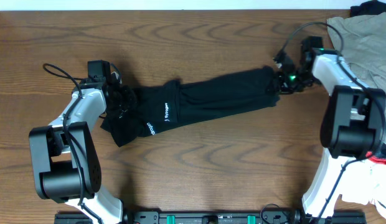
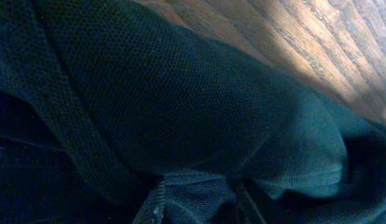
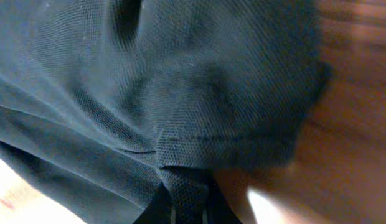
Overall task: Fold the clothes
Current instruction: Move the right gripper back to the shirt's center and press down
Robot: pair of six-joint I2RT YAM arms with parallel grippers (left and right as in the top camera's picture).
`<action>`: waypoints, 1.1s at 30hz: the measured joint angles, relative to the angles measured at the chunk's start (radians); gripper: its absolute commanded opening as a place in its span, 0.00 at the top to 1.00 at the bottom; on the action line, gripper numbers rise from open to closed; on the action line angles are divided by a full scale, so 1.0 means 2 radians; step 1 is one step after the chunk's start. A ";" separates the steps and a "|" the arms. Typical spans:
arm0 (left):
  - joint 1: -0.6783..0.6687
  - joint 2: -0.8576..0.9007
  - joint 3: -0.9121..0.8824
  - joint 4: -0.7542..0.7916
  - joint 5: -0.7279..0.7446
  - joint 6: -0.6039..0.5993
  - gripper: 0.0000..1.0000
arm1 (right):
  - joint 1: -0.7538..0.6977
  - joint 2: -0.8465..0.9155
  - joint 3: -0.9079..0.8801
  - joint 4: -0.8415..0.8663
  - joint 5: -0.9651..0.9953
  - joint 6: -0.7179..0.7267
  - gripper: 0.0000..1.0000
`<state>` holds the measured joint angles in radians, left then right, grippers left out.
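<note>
My right gripper already holds its end of the black garment and, since the garment already stretches from my left gripper as a long band [image 1: 248, 90], should next bring that end back over the band's middle [image 1: 205, 99].
The black garment [image 1: 205, 99] lies stretched across the wooden table [image 1: 211, 162] as a long band, with small white print [image 1: 166, 112] near its left part. My left gripper [image 1: 113, 93] is shut on the garment's bunched left end; its wrist view is filled with black mesh fabric [image 2: 180, 112] pinched between the fingers [image 2: 196, 202]. My right gripper [image 1: 281, 78] is shut on the garment's right end; its wrist view shows a fold of the fabric [image 3: 180, 93] pinched between the fingers [image 3: 188, 208].
A beige-khaki garment [image 1: 367, 37] lies at the back right corner with a dark item [image 1: 370, 7] above it. A red-and-white item [image 1: 376, 171] lies at the right edge by the right arm's base.
</note>
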<state>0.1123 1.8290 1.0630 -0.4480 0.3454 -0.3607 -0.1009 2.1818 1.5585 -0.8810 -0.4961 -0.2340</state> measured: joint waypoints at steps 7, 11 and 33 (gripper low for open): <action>0.000 0.000 0.000 0.000 0.000 0.000 0.61 | 0.021 -0.076 -0.001 -0.024 0.027 0.003 0.98; 0.000 0.000 0.000 0.000 0.000 0.000 0.60 | 0.066 -0.094 -0.001 -0.026 0.044 0.008 0.98; 0.000 0.000 0.000 -0.001 0.000 0.000 0.60 | 0.345 -0.093 -0.001 0.031 0.168 0.017 0.18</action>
<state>0.1123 1.8290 1.0630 -0.4496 0.3450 -0.3607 0.5888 1.9961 1.5566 -0.8188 -0.1596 -0.1993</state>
